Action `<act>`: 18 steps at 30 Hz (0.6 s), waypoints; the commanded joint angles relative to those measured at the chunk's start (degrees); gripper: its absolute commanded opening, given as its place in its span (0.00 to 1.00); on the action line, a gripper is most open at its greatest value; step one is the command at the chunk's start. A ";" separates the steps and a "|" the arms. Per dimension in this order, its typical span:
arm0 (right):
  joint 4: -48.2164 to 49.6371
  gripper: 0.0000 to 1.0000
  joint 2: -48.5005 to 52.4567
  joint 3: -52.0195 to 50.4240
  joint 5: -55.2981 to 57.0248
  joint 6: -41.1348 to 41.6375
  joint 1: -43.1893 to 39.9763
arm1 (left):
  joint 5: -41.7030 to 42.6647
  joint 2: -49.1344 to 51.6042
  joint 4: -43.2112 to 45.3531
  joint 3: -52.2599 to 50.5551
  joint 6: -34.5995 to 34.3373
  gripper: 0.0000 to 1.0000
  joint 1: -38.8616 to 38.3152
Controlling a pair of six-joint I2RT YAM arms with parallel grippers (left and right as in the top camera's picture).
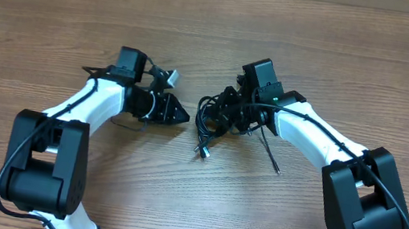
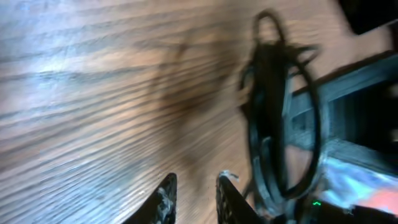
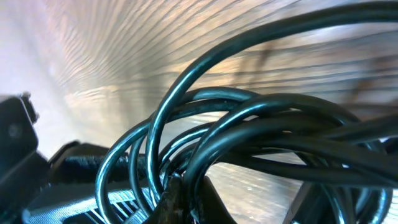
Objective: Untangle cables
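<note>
The looped cables [image 3: 214, 124] are in one clump in my right gripper. My left gripper should take hold of the clump's free side [image 1: 201, 122] before my right gripper pulls one strand of cable out.
The cables [image 1: 207, 121] are a bunch of thin black cords in the middle of the wooden table. One silver-tipped plug end [image 1: 200, 153] trails toward the front. My right gripper [image 1: 225, 111] is at the bunch's right side. In the right wrist view its fingers [image 3: 186, 199] are shut on the looped cables [image 3: 249, 118], which fill the frame. My left gripper [image 1: 184, 115] points at the bunch from the left, a short way off. In the left wrist view its fingers [image 2: 196, 196] are open and empty over bare wood, with the cables [image 2: 280, 124] ahead to the right.
A single thin black strand [image 1: 270, 155] runs from under the right wrist toward the front right. The thicker arm wires lie along both white arms. The right arm's body [image 2: 367, 180] shows close behind the coil in the left wrist view.
</note>
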 commanded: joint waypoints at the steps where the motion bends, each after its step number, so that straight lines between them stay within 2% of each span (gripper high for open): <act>1: 1.57 0.04 -1.86 0.87 -5.14 -1.22 -0.07 | 9.90 -0.09 1.46 0.92 -4.92 0.29 1.49; 3: 2.60 0.04 -1.86 0.85 -6.40 -1.20 -0.04 | 9.68 -0.09 2.78 0.92 -9.49 0.41 1.64; 5: 3.58 0.04 -1.86 0.87 -7.37 -1.20 -0.04 | 9.51 -0.09 3.91 0.92 -12.74 0.43 1.53; 8: 4.31 0.04 -1.86 0.87 -7.82 -1.20 -0.07 | 9.55 -0.09 4.22 0.92 -15.87 0.41 0.96; 18: 5.99 0.04 -1.86 0.87 -7.85 -0.96 -0.04 | 9.70 -0.09 4.48 0.92 -17.16 0.35 -0.52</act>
